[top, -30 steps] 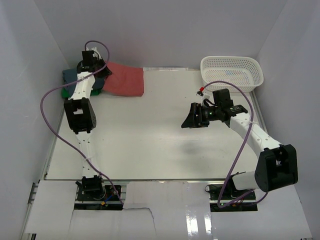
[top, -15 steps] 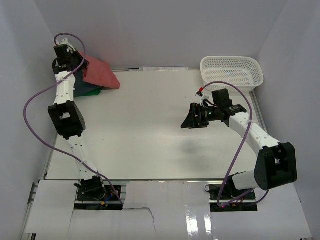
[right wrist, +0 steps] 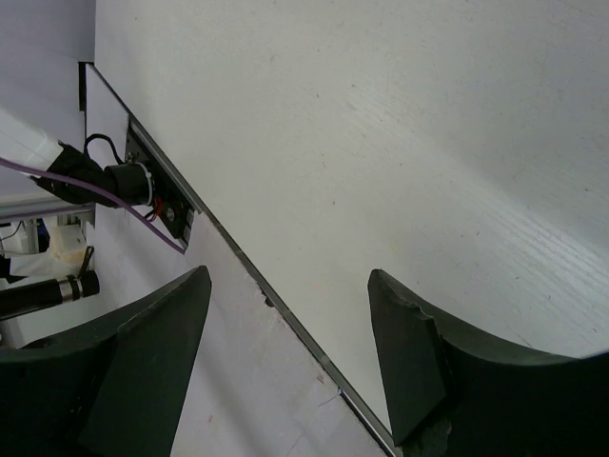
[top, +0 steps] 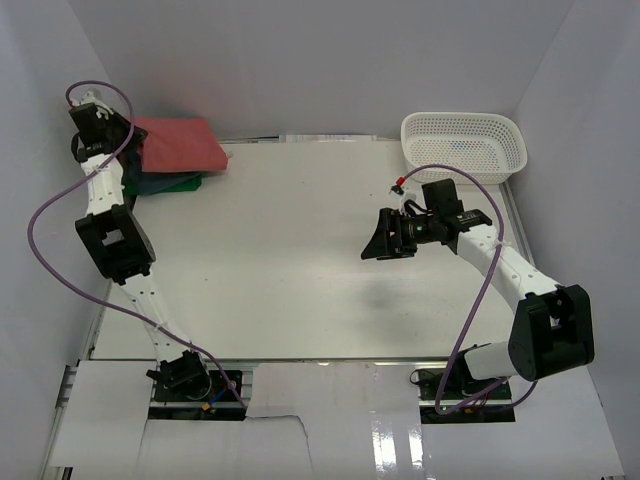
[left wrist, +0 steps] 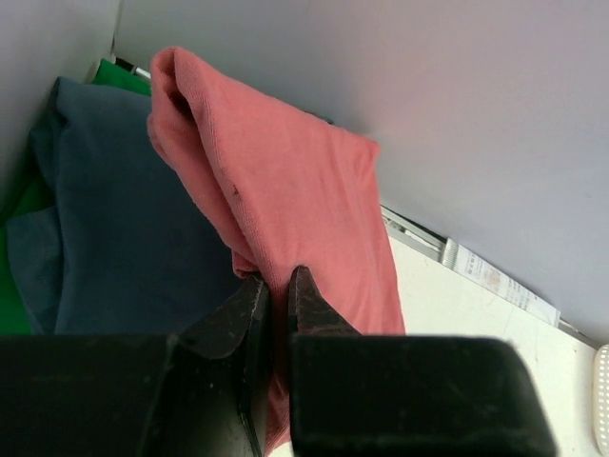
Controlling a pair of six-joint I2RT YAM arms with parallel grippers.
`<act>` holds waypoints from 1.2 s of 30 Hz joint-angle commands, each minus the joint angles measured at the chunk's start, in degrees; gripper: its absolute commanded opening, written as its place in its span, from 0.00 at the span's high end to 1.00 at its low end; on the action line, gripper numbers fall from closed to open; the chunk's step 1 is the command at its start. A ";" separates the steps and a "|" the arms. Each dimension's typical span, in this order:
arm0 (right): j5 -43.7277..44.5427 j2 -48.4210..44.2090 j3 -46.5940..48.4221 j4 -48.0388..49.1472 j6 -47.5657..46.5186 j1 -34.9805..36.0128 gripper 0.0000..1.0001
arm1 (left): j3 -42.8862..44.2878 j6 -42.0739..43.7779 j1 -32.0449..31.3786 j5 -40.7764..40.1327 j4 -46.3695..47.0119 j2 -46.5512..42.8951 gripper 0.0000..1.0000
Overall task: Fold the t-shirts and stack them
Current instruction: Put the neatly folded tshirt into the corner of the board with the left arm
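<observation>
The folded coral-red t-shirt point(top: 185, 146) is hanging over the stack, so I keep lowering the held edge with my left gripper until it lies on the slate-blue t-shirt point(top: 157, 183).
The folded coral-red t-shirt point(top: 178, 144) hangs over the stack in the far left corner, and in the left wrist view its cloth point(left wrist: 285, 181) drapes down between my fingers. My left gripper point(left wrist: 273, 278) is shut on the edge of it, high by the left wall point(top: 118, 140). Under it lie the slate-blue t-shirt point(left wrist: 114, 219) and the bright green one point(left wrist: 14, 276), also seen as a blue-green edge point(top: 165, 183) from above. My right gripper point(top: 380, 243) hovers open over the bare table, nothing between its fingers point(right wrist: 409, 352).
A white mesh basket point(top: 464, 145) stands at the far right corner. White walls close in the table at the left, back and right. The table's near edge point(right wrist: 285, 314) shows in the right wrist view.
My left arm has swung left and back, carrying the coral-red t-shirt off the table surface and over the blue and green stack. The right arm has stayed still.
</observation>
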 commanded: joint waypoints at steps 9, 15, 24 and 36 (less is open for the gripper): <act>-0.95 -0.01 2.16 -2.84 -0.32 0.74 0.26 | -1.03 -1.79 -0.06 0.10 8.50 8.25 1.00; -0.95 0.96 2.95 -3.98 -0.06 1.19 0.26 | 2.22 -1.00 0.11 -2.62 8.77 12.21 1.00; -1.83 2.89 1.63 -2.40 0.64 1.54 0.26 | 1.87 -1.35 1.34 -6.84 10.27 12.04 1.00; -2.45 4.74 0.31 -0.99 0.29 2.24 0.26 | 1.70 -1.35 2.66 -10.71 10.44 10.11 1.00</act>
